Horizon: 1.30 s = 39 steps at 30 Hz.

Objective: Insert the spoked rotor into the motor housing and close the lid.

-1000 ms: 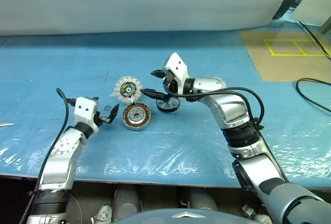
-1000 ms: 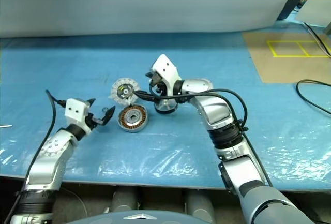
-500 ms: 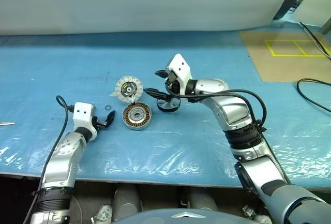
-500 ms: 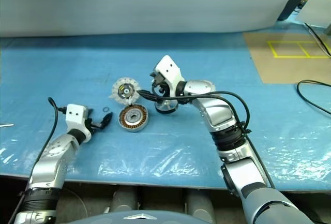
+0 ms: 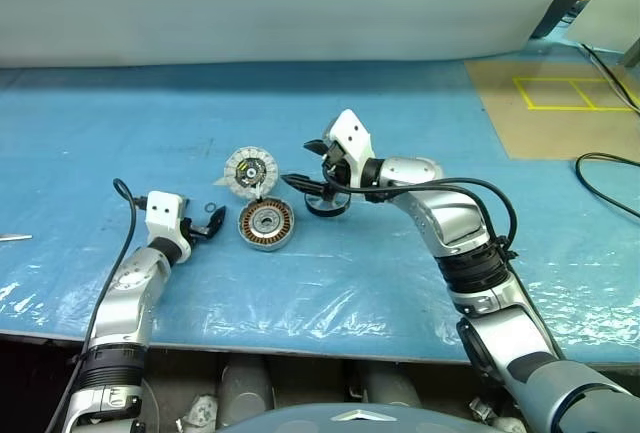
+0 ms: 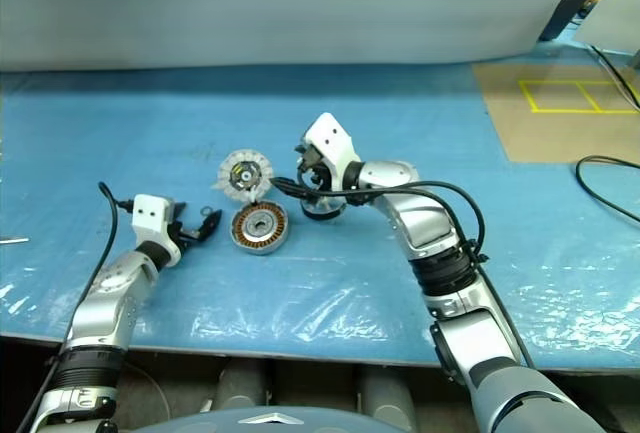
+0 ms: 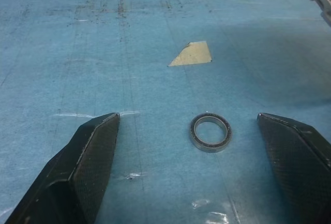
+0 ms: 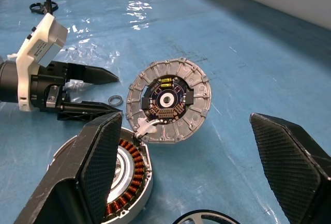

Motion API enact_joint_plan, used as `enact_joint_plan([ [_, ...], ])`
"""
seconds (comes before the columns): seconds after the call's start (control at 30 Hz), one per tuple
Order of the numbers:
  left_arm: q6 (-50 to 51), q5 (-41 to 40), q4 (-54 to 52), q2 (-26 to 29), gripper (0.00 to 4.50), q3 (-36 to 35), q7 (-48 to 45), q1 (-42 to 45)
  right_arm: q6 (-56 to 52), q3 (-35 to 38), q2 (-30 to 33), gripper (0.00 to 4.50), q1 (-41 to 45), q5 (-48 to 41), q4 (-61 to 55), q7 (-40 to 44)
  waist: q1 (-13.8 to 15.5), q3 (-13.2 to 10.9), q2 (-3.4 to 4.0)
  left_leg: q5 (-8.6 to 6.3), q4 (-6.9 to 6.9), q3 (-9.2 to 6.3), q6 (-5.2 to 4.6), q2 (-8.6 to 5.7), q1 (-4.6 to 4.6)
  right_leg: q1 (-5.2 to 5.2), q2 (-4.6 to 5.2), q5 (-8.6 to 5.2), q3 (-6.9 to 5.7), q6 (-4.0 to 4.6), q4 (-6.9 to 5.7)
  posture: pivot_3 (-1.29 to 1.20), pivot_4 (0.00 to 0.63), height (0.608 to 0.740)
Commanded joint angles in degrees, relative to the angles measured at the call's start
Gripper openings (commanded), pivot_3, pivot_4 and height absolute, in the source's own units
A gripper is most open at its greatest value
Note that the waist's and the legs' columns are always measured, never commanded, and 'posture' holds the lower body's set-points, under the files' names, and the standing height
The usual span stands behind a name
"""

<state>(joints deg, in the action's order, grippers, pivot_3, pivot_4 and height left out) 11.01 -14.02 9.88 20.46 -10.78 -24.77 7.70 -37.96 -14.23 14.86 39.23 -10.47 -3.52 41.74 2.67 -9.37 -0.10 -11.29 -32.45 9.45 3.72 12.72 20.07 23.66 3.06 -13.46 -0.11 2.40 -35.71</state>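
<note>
I can see the motor housing has a round opening at its centre, so the small metal ring should sink down inside it when I lower the ring.
The motor housing, a grey puck with copper windings, lies flat on the blue mat. Just behind it the lid leans tilted, its segmented face and dark centre toward me, also clear in the right wrist view. The black spoked rotor rests to the right of the housing, partly under my right arm. My right gripper hovers open above the mat between lid and rotor, holding nothing. My left gripper is low and open, left of the housing, its fingers on either side of a small metal ring.
A tan scrap of tape sticks to the mat beyond the ring. A brown panel with yellow tape lines sits at the back right, with a black cable beside it. A pale sheet closes off the back.
My left gripper has sunk toward the mat and moved slightly forward, staying open. The right gripper has drifted slightly right and toward me, and the parts have kept their places.
</note>
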Motion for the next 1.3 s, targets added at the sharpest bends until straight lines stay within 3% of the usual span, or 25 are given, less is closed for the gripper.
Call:
enact_joint_plan([
  [0.03,0.27,0.75,2.74,0.28,4.50,1.12,-1.16,-0.24,0.70,0.54,-0.05,4.15,0.51,-0.73,-2.55,-0.36,0.04,0.00,0.01,0.00,0.00,0.00,0.00,0.00,0.00,0.00,0.00,0.00,0.00,0.00,0.00,0.00,0.150,0.740],
  [0.07,0.27,0.81,2.99,0.27,4.50,1.13,-1.29,-0.13,0.69,0.56,-0.03,4.15,0.52,-0.77,-2.58,-0.43,0.06,0.01,0.01,0.00,0.00,0.00,0.00,0.00,-0.01,-0.02,0.01,0.00,0.00,0.00,0.00,0.00,0.150,0.740],
  [0.47,-1.46,1.63,5.40,0.45,0.68,1.22,-1.78,0.32,1.01,0.88,0.46,4.17,0.42,-0.75,-2.45,-0.96,0.06,0.01,0.01,0.00,0.02,0.00,0.00,-0.02,-0.03,-0.07,0.02,0.00,0.00,0.00,0.04,0.00,0.150,0.740],
  [0.67,-2.34,0.47,4.41,0.78,0.68,0.14,-2.83,0.00,1.49,1.11,0.83,4.17,0.11,-0.65,-1.76,-1.02,0.05,0.01,0.01,0.00,0.04,0.00,0.00,-0.02,-0.03,-0.07,0.02,-0.01,0.00,0.00,0.06,0.00,0.150,0.740],
  [0.9,-4.07,-4.78,-3.85,2.01,0.68,-1.14,-9.84,-2.13,5.31,2.36,2.63,4.17,-1.42,0.05,-0.99,-1.23,0.06,-0.02,-0.04,0.00,0.10,0.00,0.00,-0.01,0.08,-0.01,0.02,-0.01,-0.02,0.00,0.18,0.00,0.150,0.740],
  [1.3,-2.15,-15.20,-21.71,4.70,0.68,-3.62,-16.93,-8.78,12.87,4.07,11.40,4.17,-14.40,-8.07,-6.61,14.02,-0.14,-0.09,-0.15,-0.01,0.13,0.01,-0.01,0.02,0.23,0.18,0.00,-0.01,-0.03,0.01,0.18,0.00,0.150,0.740],
])
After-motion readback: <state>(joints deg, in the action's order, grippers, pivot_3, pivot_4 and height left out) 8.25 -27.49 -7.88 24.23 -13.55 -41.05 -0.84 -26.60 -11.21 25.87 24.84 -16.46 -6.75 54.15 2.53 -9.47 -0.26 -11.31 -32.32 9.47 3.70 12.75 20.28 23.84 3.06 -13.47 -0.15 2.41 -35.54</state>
